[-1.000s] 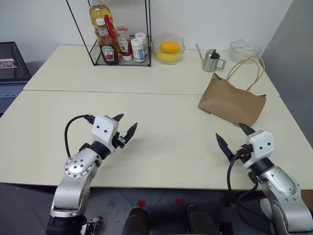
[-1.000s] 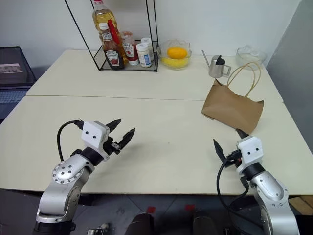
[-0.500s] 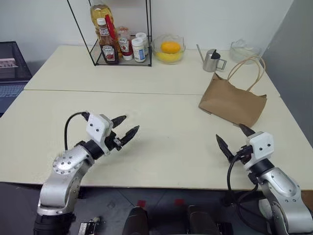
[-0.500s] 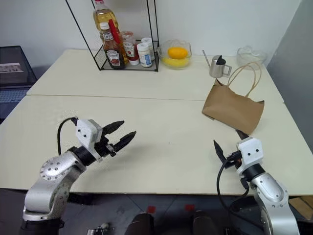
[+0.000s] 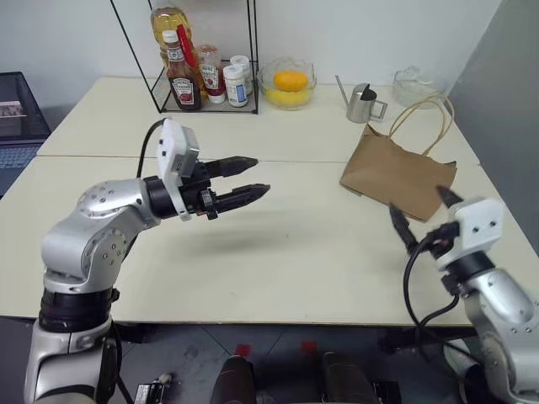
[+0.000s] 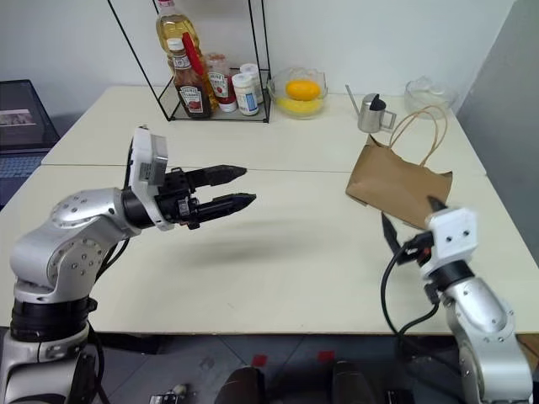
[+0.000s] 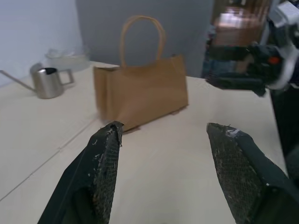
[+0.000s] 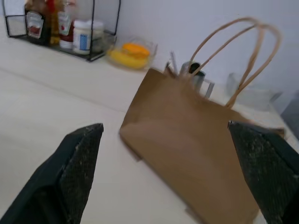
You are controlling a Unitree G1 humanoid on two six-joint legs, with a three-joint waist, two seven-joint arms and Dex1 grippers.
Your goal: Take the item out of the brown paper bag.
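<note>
Both cord handles (image 5: 450,110) arch up close together. The brown paper bag (image 5: 400,174) will come along when I carry it by the handles, but it won't stay standing and will end up lying flat on the table with the handles toward me.
The brown paper bag (image 5: 398,172) stands upright at the right of the table, its two cord handles (image 5: 425,118) arching toward the back. The item is hidden. My left gripper (image 5: 259,174) hangs above the middle of the table, level, pointing right toward the bag, open and holding nothing. My right gripper (image 5: 417,200) is raised just in front of the bag's near edge, open wide with nothing between its fingers. In the left wrist view the bag (image 7: 140,93) stands beyond my open fingers (image 7: 105,172), and the right gripper (image 7: 238,65) shows beside it.
A wire rack (image 5: 189,67) with sauce and oil bottles stands at the back left. A glass bowl with an orange fruit (image 5: 289,84), a small metal watering can (image 5: 364,103) and a clear glass bowl (image 5: 417,84) line the back. The can stands just behind the bag.
My left arm has lifted off the table front and swung its gripper to point right toward the bag. My right gripper has risen closer to the bag's near edge. Both stay open.
</note>
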